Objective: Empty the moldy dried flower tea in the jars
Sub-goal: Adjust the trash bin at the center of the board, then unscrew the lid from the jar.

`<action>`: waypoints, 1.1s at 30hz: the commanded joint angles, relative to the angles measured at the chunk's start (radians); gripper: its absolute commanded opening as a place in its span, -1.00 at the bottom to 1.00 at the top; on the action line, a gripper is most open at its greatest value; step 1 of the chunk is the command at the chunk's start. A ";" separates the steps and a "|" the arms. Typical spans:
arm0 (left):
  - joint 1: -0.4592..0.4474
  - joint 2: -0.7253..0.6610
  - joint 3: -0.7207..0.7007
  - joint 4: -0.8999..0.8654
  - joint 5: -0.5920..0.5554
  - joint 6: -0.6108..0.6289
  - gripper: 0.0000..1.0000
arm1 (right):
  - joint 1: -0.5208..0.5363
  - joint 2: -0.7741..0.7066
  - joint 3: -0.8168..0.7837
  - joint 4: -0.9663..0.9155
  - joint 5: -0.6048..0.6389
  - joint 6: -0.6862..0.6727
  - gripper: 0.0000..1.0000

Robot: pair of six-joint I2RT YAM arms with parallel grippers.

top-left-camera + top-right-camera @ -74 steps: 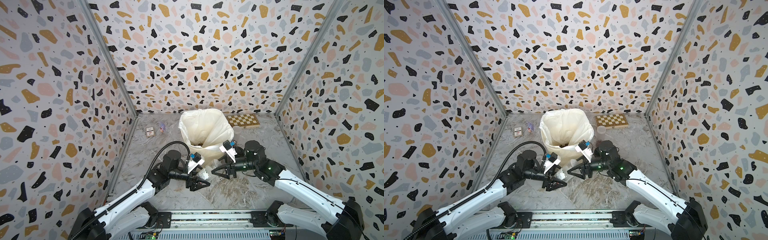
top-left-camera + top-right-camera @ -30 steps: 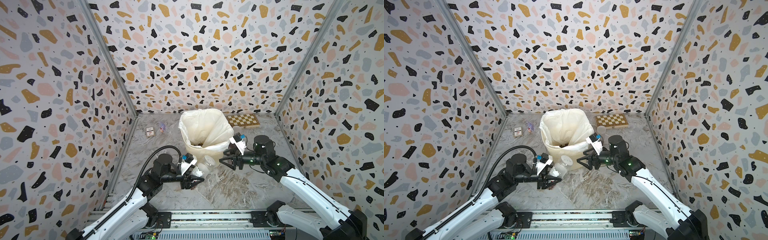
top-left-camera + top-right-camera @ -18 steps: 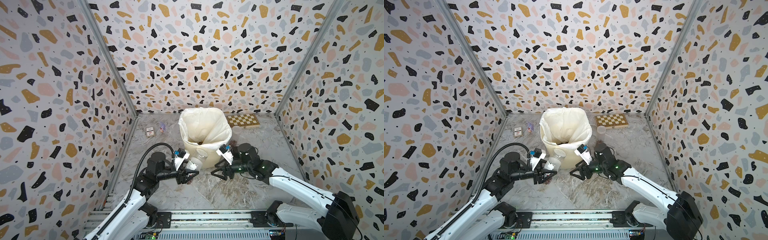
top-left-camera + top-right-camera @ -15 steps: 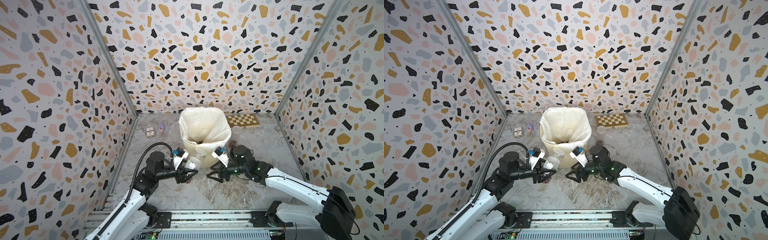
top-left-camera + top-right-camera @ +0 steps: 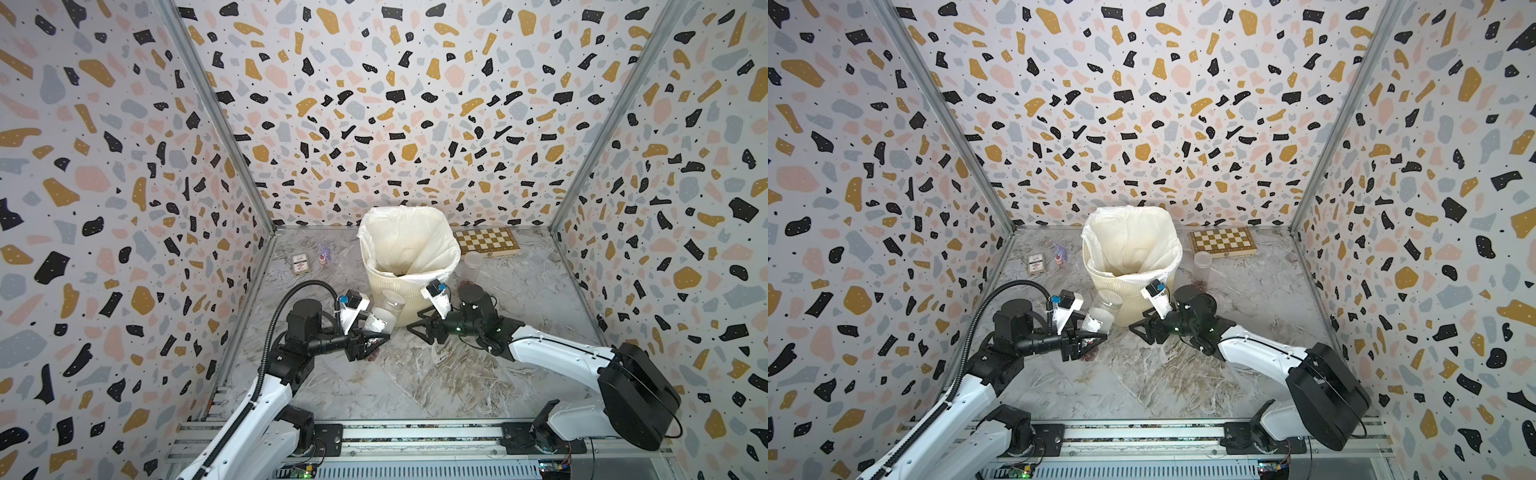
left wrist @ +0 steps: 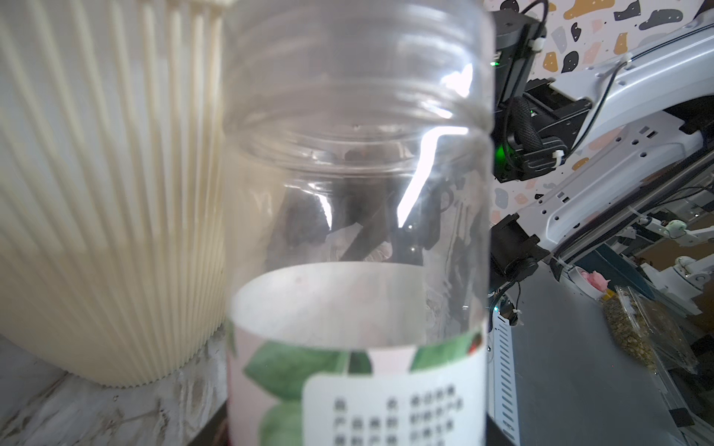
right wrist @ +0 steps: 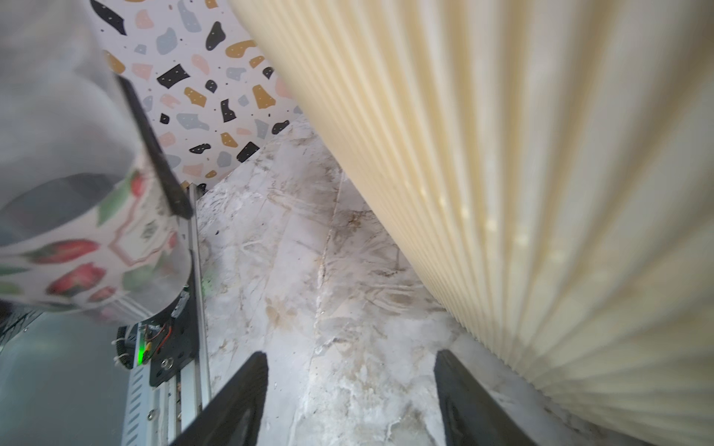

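I can see the jar's lid pointing up point(image 5: 392, 298) beside the bin, so next my right gripper moves back while my left gripper turns the lid point(image 5: 1109, 297) toward my right gripper's fingers.
My left gripper point(image 5: 371, 337) is shut on a clear labelled jar point(image 5: 383, 314), lidded and tilted, its top near the cream ribbed bin point(image 5: 405, 301). In the left wrist view the jar point(image 6: 355, 185) fills the frame; its clear upper part shows no tea. The jar's reddish lower part shows under that gripper, and another jar's point(image 5: 1200, 284) behind my right arm. My right gripper point(image 5: 419, 328) is open and empty, low in front of the bin, facing the jar point(image 7: 77, 231) with a gap between. A second clear jar point(image 5: 473, 261) stands right of the bin.
The bin's white bag point(image 5: 409, 243) holds dark bits at the bottom. A chessboard point(image 5: 486, 242) lies at the back right. A small card box point(image 5: 300, 264) and a tiny figurine point(image 5: 324, 254) sit at the back left. Terrazzo walls close three sides.
My right gripper has shifted a little left in front of the bin, toward the jar, and narrowed slightly. My left gripper has drawn back left and up with the jar.
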 commanded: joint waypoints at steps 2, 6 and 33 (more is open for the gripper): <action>0.006 0.001 0.027 0.052 0.025 0.013 0.21 | -0.017 0.020 0.080 0.034 -0.005 -0.016 0.39; 0.006 0.012 0.030 0.038 0.027 0.024 0.21 | -0.017 0.019 0.103 0.014 -0.020 -0.013 0.39; -0.387 0.117 0.088 -0.032 -0.381 0.385 0.18 | -0.170 -0.369 0.208 -0.677 -0.432 -0.036 0.77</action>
